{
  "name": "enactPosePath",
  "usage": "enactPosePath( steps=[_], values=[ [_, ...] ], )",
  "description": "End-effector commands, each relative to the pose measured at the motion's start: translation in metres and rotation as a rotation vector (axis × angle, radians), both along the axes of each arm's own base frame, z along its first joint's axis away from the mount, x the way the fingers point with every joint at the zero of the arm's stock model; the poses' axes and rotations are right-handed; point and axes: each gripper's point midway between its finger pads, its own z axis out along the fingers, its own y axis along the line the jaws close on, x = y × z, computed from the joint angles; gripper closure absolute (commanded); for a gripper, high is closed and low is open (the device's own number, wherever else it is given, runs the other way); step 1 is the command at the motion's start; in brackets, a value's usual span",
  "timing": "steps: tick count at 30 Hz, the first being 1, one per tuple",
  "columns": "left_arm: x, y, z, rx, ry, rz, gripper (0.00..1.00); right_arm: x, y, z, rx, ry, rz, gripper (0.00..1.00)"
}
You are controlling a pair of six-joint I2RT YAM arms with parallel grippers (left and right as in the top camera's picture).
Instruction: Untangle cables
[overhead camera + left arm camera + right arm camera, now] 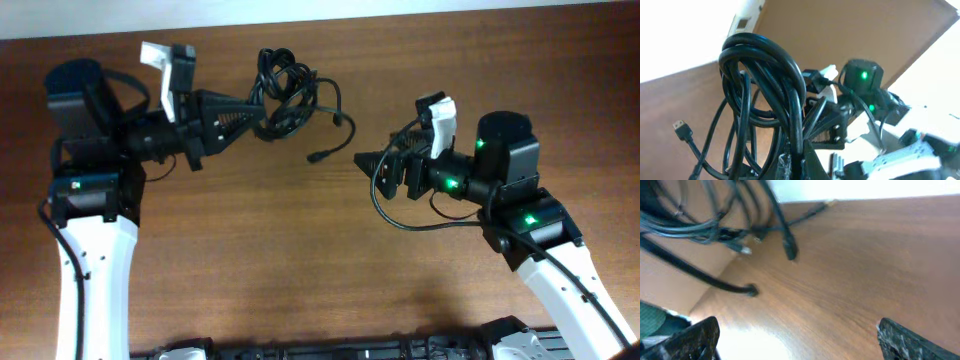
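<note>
I can see that the bundle in my left gripper (287,92) hangs short of my right gripper's open fingers, so my left gripper should bring the bundle over to those fingers (366,172).
The cables (285,92) are thin black cords bunched in a knot at the back middle of the wooden table, with loose plug ends (318,156) trailing to the right. My left gripper (262,113) is shut on a strand of the bundle; the left wrist view shows the looped cords (765,75) rising from between its fingers (801,162), with a small plug (683,130) hanging at the left. My right gripper (360,160) is open and empty, just right of the trailing plug end. The right wrist view shows the cords (705,225) ahead of its spread fingers (797,335).
The brown wooden table (300,260) stretches toward the front. A white wall edge runs along the back. The right arm's own thick black wire (400,222) loops below its wrist. Dark equipment lies along the front edge (330,352).
</note>
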Motion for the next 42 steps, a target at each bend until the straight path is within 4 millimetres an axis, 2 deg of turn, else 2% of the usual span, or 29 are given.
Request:
enactPosePath(
  steps=[1, 7, 10, 13, 17, 20, 24, 26, 30, 38, 42],
  values=[
    [-0.014, -0.001, 0.009, 0.017, -0.234, -0.081, 1.00, -0.012, 0.015, 0.028, 0.072, -0.085, 0.119, 0.01],
    [-0.018, -0.006, 0.002, 0.048, -0.363, -0.104, 1.00, -0.005, 0.016, 0.062, 0.242, -0.041, 0.068, 0.01],
    [-0.017, -0.010, -0.007, 0.089, -0.425, -0.094, 1.00, -0.004, 0.017, 0.068, 0.280, -0.020, 0.060, 0.01],
    [-0.010, -0.014, -0.025, 0.186, -0.489, -0.057, 1.00, -0.003, 0.016, 0.069, 0.298, 0.000, 0.049, 0.01],
    [-0.025, -0.034, -0.036, 0.231, -0.640, -0.143, 1.00, 0.008, 0.009, 0.060, 0.302, 0.060, -0.043, 0.01],
    [-0.024, -0.044, -0.042, 0.275, -0.666, -0.152, 1.00, 0.015, 0.002, 0.050, 0.304, 0.116, -0.120, 0.01],
    [-0.020, -0.055, -0.053, 0.352, -0.666, -0.140, 1.00, 0.018, 0.001, 0.043, 0.304, 0.154, -0.139, 0.01],
    [-0.023, -0.061, -0.054, 0.356, -0.676, -0.155, 1.00, 0.019, 0.002, 0.033, 0.289, 0.196, -0.147, 0.01],
    [-0.024, -0.064, -0.052, 0.351, -0.691, -0.161, 1.00, 0.017, 0.001, 0.010, 0.257, 0.288, -0.163, 0.01],
    [-0.024, -0.064, -0.051, 0.351, -0.693, -0.161, 1.00, 0.017, 0.000, 0.002, 0.245, 0.321, -0.173, 0.01],
    [-0.024, -0.066, -0.046, 0.330, -0.717, -0.166, 1.00, 0.014, -0.001, -0.016, 0.212, 0.390, -0.186, 0.01]
  ],
)
